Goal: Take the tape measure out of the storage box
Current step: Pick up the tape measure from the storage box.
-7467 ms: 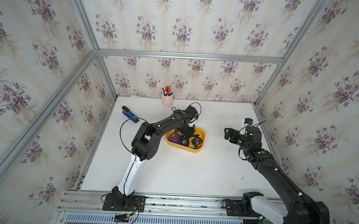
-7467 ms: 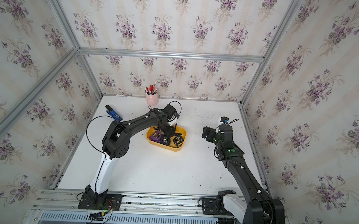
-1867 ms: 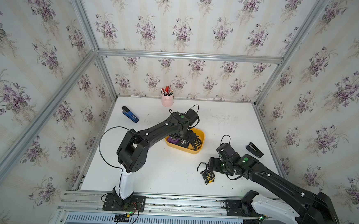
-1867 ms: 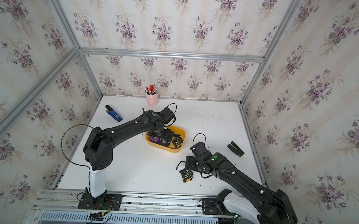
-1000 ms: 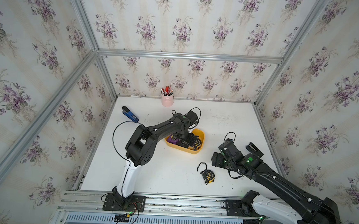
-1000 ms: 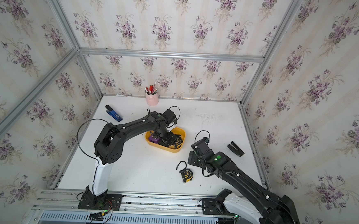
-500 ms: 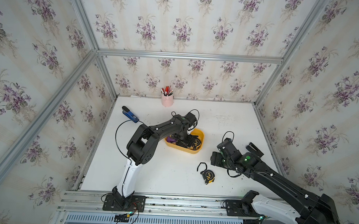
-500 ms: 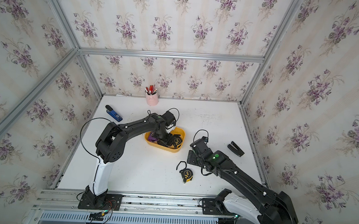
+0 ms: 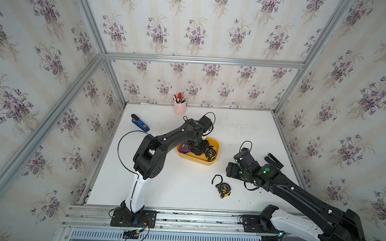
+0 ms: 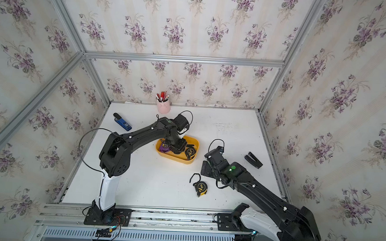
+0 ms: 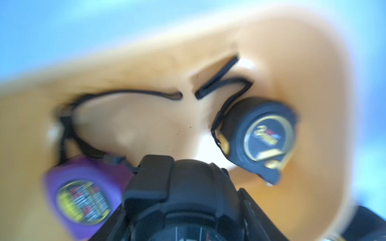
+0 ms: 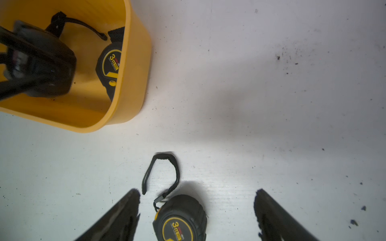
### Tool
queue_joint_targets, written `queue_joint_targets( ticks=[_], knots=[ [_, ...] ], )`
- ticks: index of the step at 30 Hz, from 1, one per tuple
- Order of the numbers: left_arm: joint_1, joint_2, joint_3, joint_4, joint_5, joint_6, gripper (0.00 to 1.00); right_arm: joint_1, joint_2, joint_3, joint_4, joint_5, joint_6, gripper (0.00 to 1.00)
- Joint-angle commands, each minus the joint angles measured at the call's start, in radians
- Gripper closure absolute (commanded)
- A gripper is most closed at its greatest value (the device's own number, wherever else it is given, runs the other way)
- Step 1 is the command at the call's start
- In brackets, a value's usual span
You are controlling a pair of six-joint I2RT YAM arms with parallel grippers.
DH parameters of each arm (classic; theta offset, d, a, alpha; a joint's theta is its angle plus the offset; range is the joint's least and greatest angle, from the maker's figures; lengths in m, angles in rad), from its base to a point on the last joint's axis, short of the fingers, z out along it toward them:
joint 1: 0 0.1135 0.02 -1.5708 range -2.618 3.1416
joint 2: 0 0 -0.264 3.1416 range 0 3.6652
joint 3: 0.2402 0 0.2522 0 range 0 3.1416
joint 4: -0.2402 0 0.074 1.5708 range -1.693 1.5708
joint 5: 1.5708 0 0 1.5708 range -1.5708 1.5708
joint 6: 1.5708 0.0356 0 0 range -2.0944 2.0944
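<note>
My right gripper is nearer the free spot in front of the storage box, so my left gripper should pick up the black tape measure and pass it over.
The yellow storage box sits mid-table. My left gripper reaches down into it and is shut on a black tape measure. Beside it in the box lie a purple tape measure and a black-and-yellow one. Another black-and-yellow tape measure lies on the table in front of the box. My right gripper hangs open just above and behind it, touching nothing.
A pink pen cup stands at the back wall and a blue stapler lies at the back left. A black stapler-like object lies near the right wall. Papered walls with metal rails enclose the table.
My left gripper's jaws have closed on the black tape measure inside the box over the last second. The right arm has moved lower and stays open over the tape measure on the table.
</note>
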Motion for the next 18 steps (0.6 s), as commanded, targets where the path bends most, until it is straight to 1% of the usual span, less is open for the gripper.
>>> queue_joint_targets(
  ticks=[1, 5, 7, 8, 10, 14, 16, 18],
  knots=[
    [0.001, -0.045, 0.087, -0.088, -0.053, -0.064, 0.74, -0.002, -0.002, 0.018, 0.064, -0.006, -0.019, 0.12],
    [0.006, -0.058, 0.218, -0.183, -0.025, -0.154, 0.82, 0.0, -0.004, 0.037, 0.142, -0.01, -0.062, 0.12],
    [0.006, -0.077, 0.232, -0.18, 0.005, -0.23, 0.82, 0.0, -0.007, 0.042, 0.201, -0.009, -0.082, 0.13],
    [0.008, -0.095, 0.217, -0.152, 0.033, -0.282, 0.81, -0.001, -0.01, 0.042, 0.24, -0.007, -0.087, 0.13],
    [0.008, -0.146, 0.149, -0.069, 0.088, -0.405, 0.8, 0.001, -0.013, 0.033, 0.33, -0.004, -0.092, 0.13],
    [0.002, -0.293, -0.107, 0.234, 0.193, -0.708, 0.8, 0.0, -0.003, 0.006, 0.534, -0.013, -0.087, 0.14],
    [0.001, -0.324, -0.163, 0.31, 0.214, -0.809, 0.81, -0.001, 0.0, -0.009, 0.638, -0.048, -0.085, 0.15],
    [-0.003, -0.341, -0.179, 0.336, 0.219, -0.861, 0.82, -0.001, 0.002, -0.032, 0.737, -0.084, -0.078, 0.15]
  ],
)
